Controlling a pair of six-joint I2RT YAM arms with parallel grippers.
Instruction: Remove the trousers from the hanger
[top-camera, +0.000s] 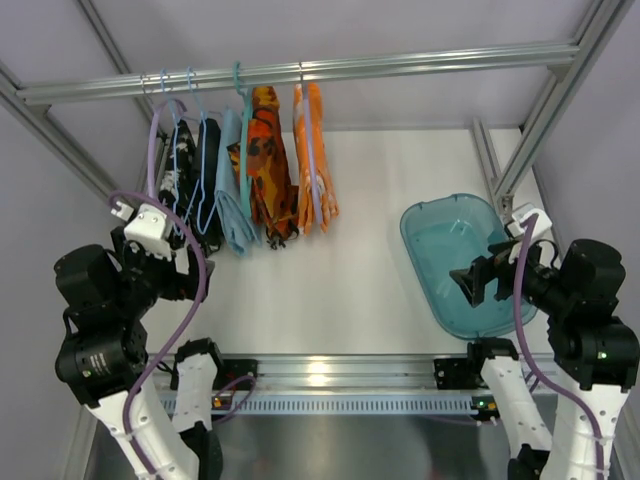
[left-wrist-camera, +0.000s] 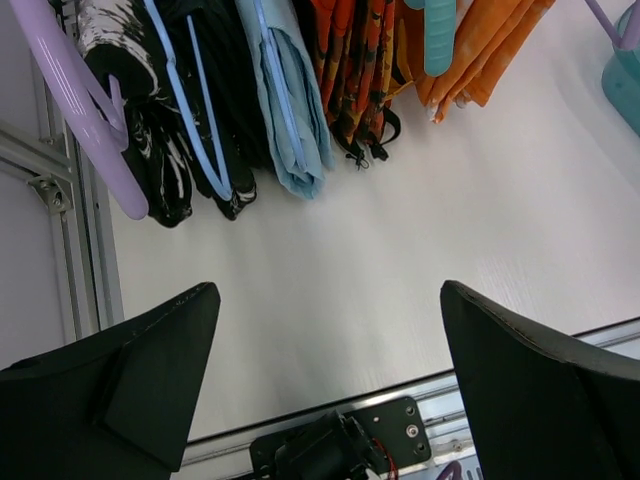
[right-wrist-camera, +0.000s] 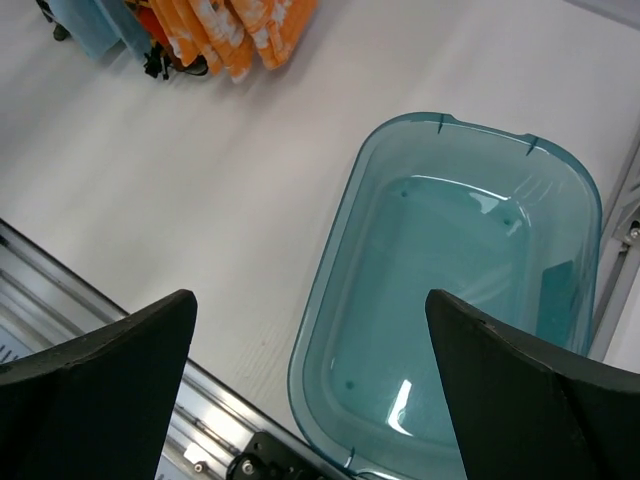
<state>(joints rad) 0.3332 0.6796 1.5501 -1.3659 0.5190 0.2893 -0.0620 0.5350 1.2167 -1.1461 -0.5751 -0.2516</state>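
My right gripper should go on, because there is open space (top-camera: 368, 195) from the tub to the orange trousers. It should move toward their lilac hanger (top-camera: 311, 165) and close once its fingers are on both sides of the hanger's bar.
The orange trousers (top-camera: 314, 165) hang folded over a thin pale lilac hanger (top-camera: 306, 130), hooked on the overhead rail, rightmost of the hanging garments. Their lower ends show in the left wrist view (left-wrist-camera: 490, 45) and, with whitish patches, in the right wrist view (right-wrist-camera: 250, 25). My left gripper (top-camera: 190, 270) is open and empty, raised at the left, just in front of the garments (left-wrist-camera: 325, 300). My right gripper (top-camera: 468, 283) is open and empty, above the near left rim of the tub (right-wrist-camera: 310, 300).
A teal plastic tub (top-camera: 425, 270) sits at the right, also seen in the right wrist view (right-wrist-camera: 335, 280). Left of the trousers hang an orange-and-black garment (top-camera: 268, 160), a light blue garment (top-camera: 234, 190) and black garments (top-camera: 205, 170). Frame posts stand at both sides.
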